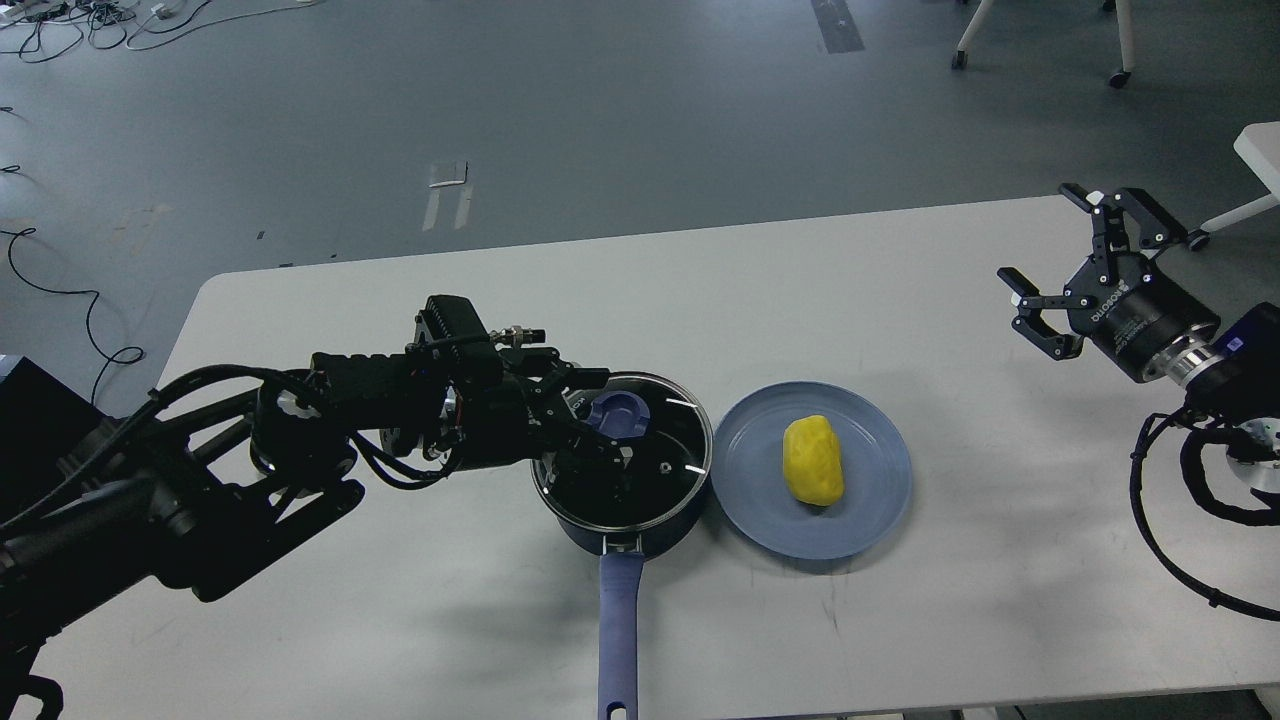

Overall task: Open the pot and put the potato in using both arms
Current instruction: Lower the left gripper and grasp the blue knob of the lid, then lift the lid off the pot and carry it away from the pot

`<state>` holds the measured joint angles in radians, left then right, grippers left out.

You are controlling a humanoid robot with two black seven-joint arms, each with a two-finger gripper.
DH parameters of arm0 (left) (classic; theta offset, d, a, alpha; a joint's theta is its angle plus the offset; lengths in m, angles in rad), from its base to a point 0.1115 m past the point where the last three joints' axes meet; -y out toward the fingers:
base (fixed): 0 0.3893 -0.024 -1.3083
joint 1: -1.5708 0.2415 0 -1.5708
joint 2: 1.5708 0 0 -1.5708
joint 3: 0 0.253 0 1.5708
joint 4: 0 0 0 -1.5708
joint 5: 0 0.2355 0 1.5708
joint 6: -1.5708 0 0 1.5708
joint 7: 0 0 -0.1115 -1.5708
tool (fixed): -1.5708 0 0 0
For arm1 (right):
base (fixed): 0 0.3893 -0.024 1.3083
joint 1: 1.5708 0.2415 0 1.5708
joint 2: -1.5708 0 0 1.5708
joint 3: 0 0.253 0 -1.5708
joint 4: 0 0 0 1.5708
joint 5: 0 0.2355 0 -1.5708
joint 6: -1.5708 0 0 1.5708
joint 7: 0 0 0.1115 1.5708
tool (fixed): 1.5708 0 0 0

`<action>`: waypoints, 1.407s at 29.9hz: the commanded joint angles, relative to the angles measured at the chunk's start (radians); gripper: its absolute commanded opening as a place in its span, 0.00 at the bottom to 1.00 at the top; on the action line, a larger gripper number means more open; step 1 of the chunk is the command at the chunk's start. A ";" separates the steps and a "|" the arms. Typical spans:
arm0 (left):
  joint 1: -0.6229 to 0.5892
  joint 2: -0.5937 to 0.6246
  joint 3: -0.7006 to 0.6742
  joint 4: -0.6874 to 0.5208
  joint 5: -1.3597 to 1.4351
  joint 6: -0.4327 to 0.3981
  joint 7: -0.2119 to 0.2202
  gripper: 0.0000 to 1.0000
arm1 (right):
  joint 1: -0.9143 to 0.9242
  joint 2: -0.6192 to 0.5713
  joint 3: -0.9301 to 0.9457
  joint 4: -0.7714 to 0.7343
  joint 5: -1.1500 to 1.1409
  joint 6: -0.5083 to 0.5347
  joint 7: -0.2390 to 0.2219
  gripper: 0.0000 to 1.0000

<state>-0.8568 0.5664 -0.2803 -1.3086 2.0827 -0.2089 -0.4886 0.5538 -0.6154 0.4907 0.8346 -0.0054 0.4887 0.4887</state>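
Observation:
The robot should expect the dark pot (675,534) to be empty when it lifts the lid off, because only plain black shows through the glass lid (663,476).
The dark pot (676,517) stands at the table's front middle, its blue-purple handle (620,620) pointing toward me. Its glass lid (668,462) is on, with the blue knob (622,412) toward the far side. My left gripper (593,417) reaches in low from the left, open, with one finger on each side of the knob's left part. I cannot tell whether they touch it. The yellow potato (812,460) lies on a flat blue plate (870,505) right of the pot. My right gripper (1050,255) is open and empty, held above the table's far right.
The white table (400,620) ends close to the handle's tip at the front edge. A loose black cable (1160,540) loops off my right arm at the right edge. Chair legs and floor cables lie beyond the table.

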 commanded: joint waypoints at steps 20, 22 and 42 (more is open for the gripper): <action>0.030 0.007 0.001 0.000 -0.009 0.048 0.000 0.44 | -0.002 0.000 -0.001 0.000 0.001 0.000 0.000 1.00; 0.027 0.012 -0.003 0.000 -0.012 0.055 0.000 0.36 | -0.002 0.000 -0.001 0.000 -0.001 0.000 0.000 1.00; 0.024 0.259 0.001 0.060 -0.096 0.137 0.000 0.37 | 0.000 -0.003 0.000 0.001 -0.001 0.000 0.000 1.00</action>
<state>-0.8574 0.8005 -0.2778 -1.2844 1.9884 -0.0897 -0.4886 0.5539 -0.6187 0.4908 0.8361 -0.0061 0.4887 0.4887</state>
